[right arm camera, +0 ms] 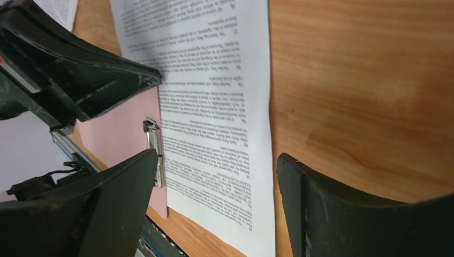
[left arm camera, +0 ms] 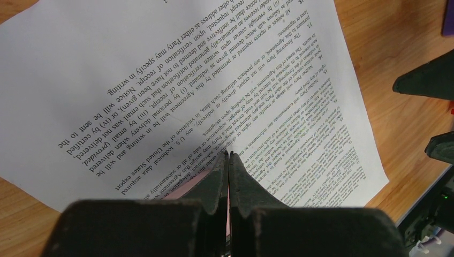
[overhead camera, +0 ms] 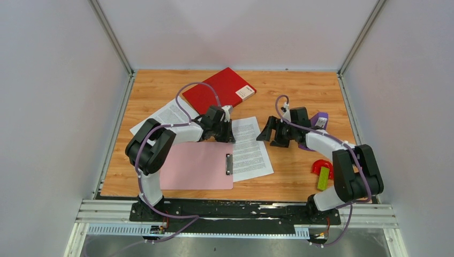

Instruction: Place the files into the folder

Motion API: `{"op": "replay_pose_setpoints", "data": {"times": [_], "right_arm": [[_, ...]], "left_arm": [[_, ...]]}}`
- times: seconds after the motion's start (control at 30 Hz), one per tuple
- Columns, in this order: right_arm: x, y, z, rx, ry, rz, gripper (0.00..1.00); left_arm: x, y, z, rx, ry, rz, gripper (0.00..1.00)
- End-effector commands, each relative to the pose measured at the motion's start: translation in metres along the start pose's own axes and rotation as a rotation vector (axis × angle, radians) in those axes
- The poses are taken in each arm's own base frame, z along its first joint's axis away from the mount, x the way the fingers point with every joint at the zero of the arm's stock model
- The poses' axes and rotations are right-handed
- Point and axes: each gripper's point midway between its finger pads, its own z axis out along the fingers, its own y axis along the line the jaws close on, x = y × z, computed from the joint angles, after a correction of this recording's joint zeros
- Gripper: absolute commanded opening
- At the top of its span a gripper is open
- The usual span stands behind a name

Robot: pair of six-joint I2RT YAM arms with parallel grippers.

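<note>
The sheet's edge [overhead camera: 265,145] is lying flat below my right gripper. My right gripper should go toward the sheet's front corner [overhead camera: 271,169] and make the sheet's edge buckle up before it pinches it.
The red folder [overhead camera: 217,90] lies closed at the back of the table, its white label [overhead camera: 245,92] near one corner. One printed sheet [overhead camera: 166,113] lies at the left, partly under the folder and my left arm. A second sheet [overhead camera: 250,149] lies in the middle, its left part under the pink clipboard [overhead camera: 195,166]. My left gripper [overhead camera: 225,132] is shut, its tips [left arm camera: 229,156] down on this sheet [left arm camera: 176,85] near the clipboard's edge; no paper shows between the fingers. My right gripper [overhead camera: 269,134] is open, low over the sheet's right edge [right arm camera: 225,134].
The clipboard's metal clip [right arm camera: 154,152] sits in full view. A purple object [overhead camera: 320,120] lies behind my right arm. A red piece with a yellow-green block [overhead camera: 323,174] is at the front right. Grey walls enclose the table, and a metal rail [overhead camera: 235,211] runs along the front.
</note>
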Motion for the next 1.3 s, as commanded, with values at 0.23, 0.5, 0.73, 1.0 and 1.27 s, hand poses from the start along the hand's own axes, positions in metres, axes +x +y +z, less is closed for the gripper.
{"op": "replay_pose_setpoints", "data": {"times": [0.23, 0.5, 0.73, 1.0, 1.27], "right_arm": [[0.086, -0.032, -0.040, 0.255, 0.103, 0.208, 0.83], [0.116, -0.032, -0.058, 0.293, 0.043, 0.309, 0.81], [0.133, -0.024, -0.043, 0.218, 0.026, 0.414, 0.81], [0.101, -0.012, -0.039, 0.063, -0.208, 0.434, 0.82], [0.072, 0.020, -0.047, -0.147, -0.346, 0.337, 0.82]], "left_arm": [[0.026, 0.012, -0.002, -0.057, 0.066, 0.016, 0.00], [0.031, 0.013, -0.003, -0.064, 0.080, 0.023, 0.00], [0.034, 0.013, -0.002, -0.050, 0.080, 0.009, 0.00], [0.038, 0.014, -0.001, -0.050, 0.092, 0.007, 0.00], [0.042, 0.011, -0.001, -0.028, 0.089, 0.003, 0.00]]}}
